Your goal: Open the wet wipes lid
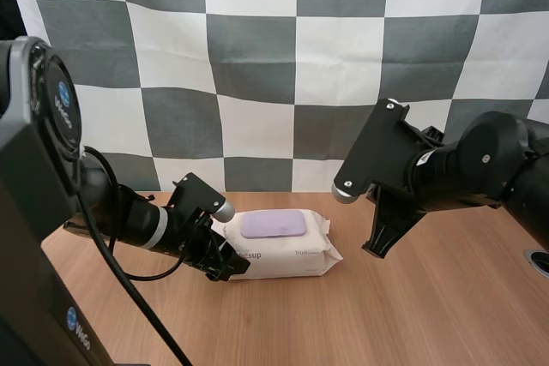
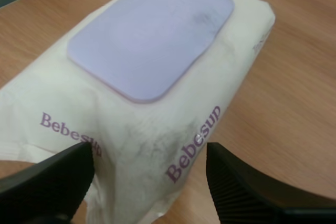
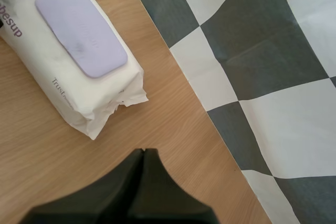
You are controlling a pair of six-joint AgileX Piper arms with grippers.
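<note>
The near long edge [image 2: 203, 53] dips slightly, so I expect the lilac lid [image 1: 273, 224] to swing back on its far edge and stay attached when I open it.
A white pack of wet wipes [image 1: 287, 250] lies flat on the wooden table, its lilac lid [image 1: 273, 224] closed on top. My left gripper [image 1: 226, 256] is at the pack's left end. In the left wrist view the left gripper [image 2: 152, 153] is open, with one finger on each side of the printed end of the pack [image 2: 157, 129]; one fingertip [image 2: 79, 158] touches the wrapper. My right gripper [image 1: 378, 249] hangs above the table to the right of the pack. In the right wrist view the right gripper [image 3: 144, 153] is shut on nothing, short of the pack's crimped end [image 3: 113, 111].
The table's far edge [image 3: 178, 72] runs close behind the pack. A round metal fitting [image 1: 539, 261] is set in the tabletop at the far right. Bare wood [image 1: 360, 315] stretches in front of the pack and under my right arm.
</note>
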